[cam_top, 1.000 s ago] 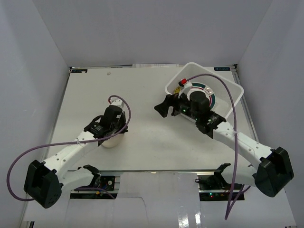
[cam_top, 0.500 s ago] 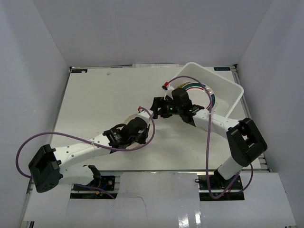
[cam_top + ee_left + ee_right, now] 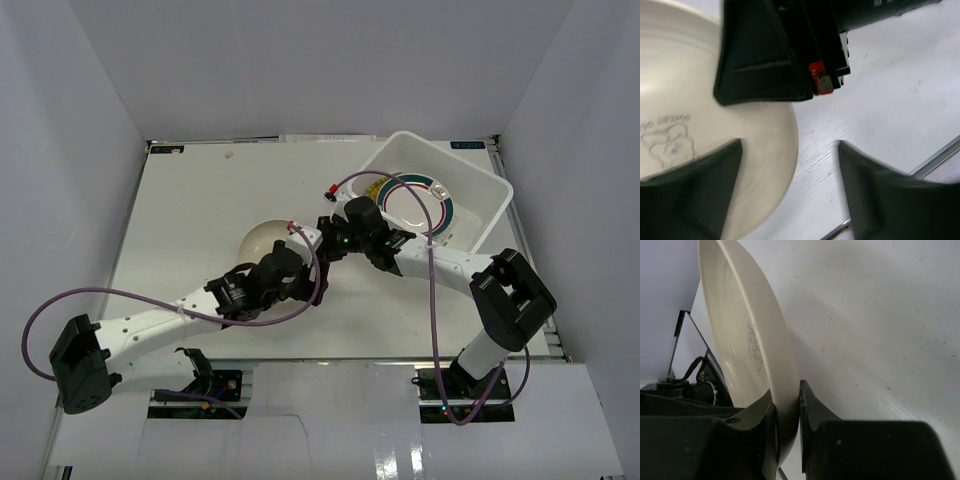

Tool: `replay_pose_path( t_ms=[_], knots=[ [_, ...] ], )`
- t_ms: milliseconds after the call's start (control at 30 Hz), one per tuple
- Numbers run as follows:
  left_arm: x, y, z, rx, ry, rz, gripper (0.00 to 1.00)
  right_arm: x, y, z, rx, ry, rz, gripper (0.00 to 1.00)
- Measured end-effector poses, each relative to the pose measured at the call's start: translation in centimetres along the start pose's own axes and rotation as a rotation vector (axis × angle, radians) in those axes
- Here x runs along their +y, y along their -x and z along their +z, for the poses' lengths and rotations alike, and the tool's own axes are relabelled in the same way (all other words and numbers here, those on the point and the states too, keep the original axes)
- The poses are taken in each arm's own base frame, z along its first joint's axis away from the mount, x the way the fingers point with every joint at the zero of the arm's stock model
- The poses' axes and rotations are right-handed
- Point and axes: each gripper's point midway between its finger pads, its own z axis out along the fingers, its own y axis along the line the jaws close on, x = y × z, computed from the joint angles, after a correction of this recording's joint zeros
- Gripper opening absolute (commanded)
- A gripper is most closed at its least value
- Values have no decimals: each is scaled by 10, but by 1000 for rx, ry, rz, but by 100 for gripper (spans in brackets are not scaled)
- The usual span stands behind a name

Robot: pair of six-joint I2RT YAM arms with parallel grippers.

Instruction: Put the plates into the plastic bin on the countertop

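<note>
The cream plate [image 3: 260, 241] is in my right gripper, with my left gripper over it. Next, my left gripper moves back out of the way before my right gripper carries the plate to the bin [image 3: 471, 196].
A cream plate [image 3: 266, 240] sits mid-countertop [image 3: 190, 200], partly hidden by both arms. My right gripper [image 3: 331, 233] is shut on its right rim; in the right wrist view both fingers [image 3: 812, 415] pinch the edge of the cream plate [image 3: 747, 340]. My left gripper [image 3: 296, 262] is at the plate's near side, open. In the left wrist view one finger hangs over the cream plate [image 3: 755, 145] and the other over bare table, gripper [image 3: 790, 192] touching nothing. The white plastic bin [image 3: 478, 188] stands at the back right, holding a plate with a green-red rim [image 3: 441, 205].
A yellow edge [image 3: 372, 188] shows in the bin beside the rimmed plate. The right arm's cable [image 3: 432, 300] loops over the bin and down the arm. White walls enclose the table on three sides. A metal frame edge [image 3: 935, 162] runs along the table's front.
My left gripper carried the cream plate right to the table's middle, then opened and let go. My right gripper came left from beside the bin and shut on the plate's rim.
</note>
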Motion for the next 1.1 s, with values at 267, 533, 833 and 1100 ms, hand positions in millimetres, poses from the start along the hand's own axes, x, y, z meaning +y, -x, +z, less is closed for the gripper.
replay_pose_path(
  t_ms=[267,533,833,1100],
  knots=[
    [10,59,-71,-248,-40,-119,98,-8,89,-57,-267,-82,-41,8],
    [49,78,-136,-433,30,-288,98,-101,205,-257,-812,-413,22,8],
    [66,53,-134,-381,111,-336,98,-200,166,-292,-774,-636,229,94],
    [62,71,-132,-371,137,-326,98,-199,148,-297,-707,-697,225,91]
  ],
)
